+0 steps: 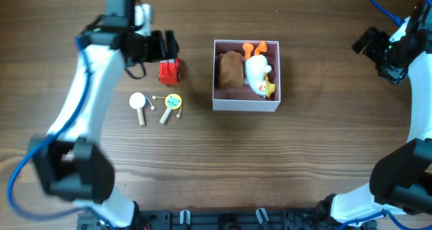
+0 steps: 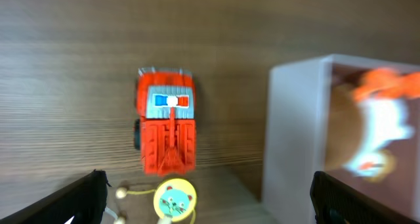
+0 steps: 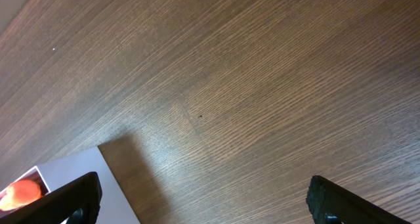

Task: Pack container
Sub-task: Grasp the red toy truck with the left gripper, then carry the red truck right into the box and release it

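My left gripper should pick up the red toy truck and lower it into the container, since the truck stands across the container from my right gripper.
The container, a square white box with a dusty-pink inside, sits at mid-table. It holds a brown plush toy, a white duck-like toy and an orange piece. A red toy truck stands on the wood left of the container; it also shows in the left wrist view. My left gripper is open and empty just above the truck, its fingers wide. The container's wall shows at the right of that view. My right gripper is open and empty at the far right.
Below the truck lie a yellow cat-face rattle drum with beads on strings, also seen in the left wrist view, and a cream wooden spoon-like toy. The container's corner shows in the right wrist view.
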`<state>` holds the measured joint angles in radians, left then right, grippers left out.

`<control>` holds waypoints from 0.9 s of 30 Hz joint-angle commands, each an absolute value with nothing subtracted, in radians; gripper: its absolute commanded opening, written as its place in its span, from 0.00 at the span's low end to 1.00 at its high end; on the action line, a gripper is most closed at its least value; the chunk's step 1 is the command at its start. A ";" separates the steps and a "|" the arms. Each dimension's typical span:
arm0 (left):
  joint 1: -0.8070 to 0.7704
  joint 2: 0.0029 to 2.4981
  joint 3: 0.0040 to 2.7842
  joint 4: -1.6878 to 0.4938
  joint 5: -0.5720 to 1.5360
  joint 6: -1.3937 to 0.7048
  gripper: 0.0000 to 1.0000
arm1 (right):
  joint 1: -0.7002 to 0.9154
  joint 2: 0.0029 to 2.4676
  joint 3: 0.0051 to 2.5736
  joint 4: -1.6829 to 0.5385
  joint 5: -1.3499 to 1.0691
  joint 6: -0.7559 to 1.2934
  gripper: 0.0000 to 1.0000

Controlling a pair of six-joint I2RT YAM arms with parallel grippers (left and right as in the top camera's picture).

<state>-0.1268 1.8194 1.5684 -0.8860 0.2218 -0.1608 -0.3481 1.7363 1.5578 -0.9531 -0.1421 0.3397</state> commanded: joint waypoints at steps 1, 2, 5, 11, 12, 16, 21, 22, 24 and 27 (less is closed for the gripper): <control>-0.164 1.949 1.581 -0.881 0.119 -0.107 1.00 | -0.347 1.748 1.549 -0.941 -0.159 0.351 1.00; -0.167 1.975 1.581 -0.878 0.114 -0.108 1.00 | -0.347 1.748 1.549 -0.934 -0.159 0.351 0.99; -0.166 2.028 1.581 -0.866 0.105 -0.108 0.99 | -0.347 1.748 1.549 -0.925 -0.159 0.351 1.00; -0.175 2.099 1.581 -0.863 0.077 -0.031 0.95 | -0.347 1.748 1.549 -0.924 -0.159 0.351 1.00; -0.177 2.112 1.581 -0.860 0.064 -0.030 0.95 | -0.347 1.748 1.549 -0.925 -0.159 0.351 1.00; -0.178 2.143 1.581 -0.852 0.057 -0.031 0.94 | -0.347 1.748 1.549 -0.924 -0.159 0.351 1.00; -0.178 2.162 1.581 -0.833 0.058 -0.031 0.80 | -0.347 1.748 1.549 -0.924 -0.159 0.351 1.00; -0.178 2.162 1.581 -0.827 0.058 -0.031 0.73 | -0.347 1.748 1.549 -0.924 -0.159 0.351 0.99; -0.179 2.162 1.581 -0.817 0.063 -0.034 0.67 | -0.347 1.748 1.549 -0.924 -0.159 0.351 1.00; -0.188 2.162 1.581 -0.824 0.079 -0.034 0.66 | -0.347 1.748 1.549 -0.924 -0.159 0.351 1.00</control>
